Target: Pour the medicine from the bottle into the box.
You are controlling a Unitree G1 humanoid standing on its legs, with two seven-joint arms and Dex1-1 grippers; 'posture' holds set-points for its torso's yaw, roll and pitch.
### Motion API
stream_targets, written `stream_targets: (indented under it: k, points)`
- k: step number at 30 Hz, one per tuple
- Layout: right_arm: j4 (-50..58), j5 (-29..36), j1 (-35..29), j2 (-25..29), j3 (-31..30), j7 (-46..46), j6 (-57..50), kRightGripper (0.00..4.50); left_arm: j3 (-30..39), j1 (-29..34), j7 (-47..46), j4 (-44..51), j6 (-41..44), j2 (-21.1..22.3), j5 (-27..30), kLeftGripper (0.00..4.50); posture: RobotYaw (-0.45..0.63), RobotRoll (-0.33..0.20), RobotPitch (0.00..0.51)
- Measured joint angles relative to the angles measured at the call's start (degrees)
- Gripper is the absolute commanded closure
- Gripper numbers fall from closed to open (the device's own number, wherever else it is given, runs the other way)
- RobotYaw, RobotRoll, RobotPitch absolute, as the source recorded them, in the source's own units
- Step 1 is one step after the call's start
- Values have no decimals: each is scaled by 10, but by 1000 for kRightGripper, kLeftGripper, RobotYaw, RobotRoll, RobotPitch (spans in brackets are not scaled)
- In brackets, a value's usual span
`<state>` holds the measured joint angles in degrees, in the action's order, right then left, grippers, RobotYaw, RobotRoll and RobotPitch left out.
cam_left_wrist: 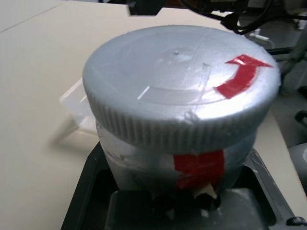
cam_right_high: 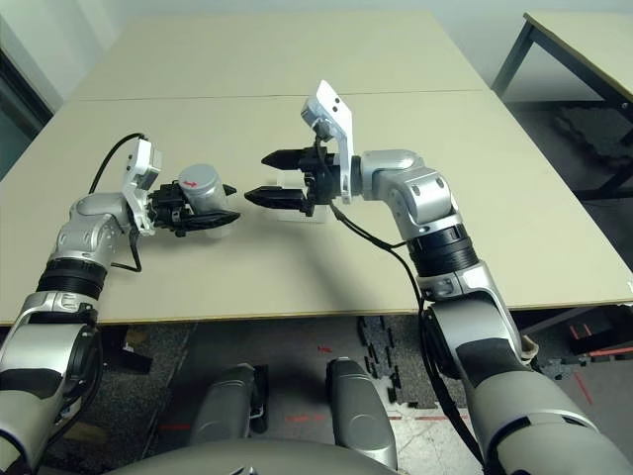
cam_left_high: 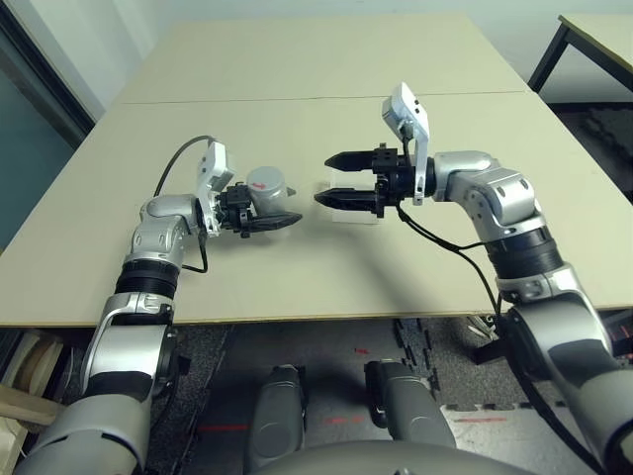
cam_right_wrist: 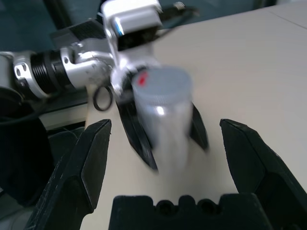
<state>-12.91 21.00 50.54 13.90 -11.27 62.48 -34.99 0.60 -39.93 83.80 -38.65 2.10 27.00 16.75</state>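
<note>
My right gripper needs to close around the cap and twist it before pouring, because the grey screw cap shuts the bottle in my left gripper.
My left gripper is shut on the bottle, a small silver-grey cylinder with a red and white label, held just above the table left of centre. Its grey screw cap, marked with a red arrow, is on. The medicine is hidden inside. My right gripper hangs open a short way to the right, one finger above the other, tips aimed at the bottle and apart from it. The clear box lies on the table to the right of the bottle, under my right gripper's fingers.
The beige table stretches far back, with a seam across it. Its front edge runs close below both arms. Another table stands at the back right. A black cable loops off my left wrist.
</note>
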Motion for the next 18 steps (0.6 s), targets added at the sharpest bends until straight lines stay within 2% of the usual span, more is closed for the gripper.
stream_targets:
  k: [17,18]
  points:
    - [-55,-47,26,-31,-34,-13,42,0,-19,-15,11,16,0,-17,0,1825,-86,0,109]
    - [-55,-47,26,-33,-35,-12,42,173,-19,-15,11,17,0,-18,0,1825,-84,0,110]
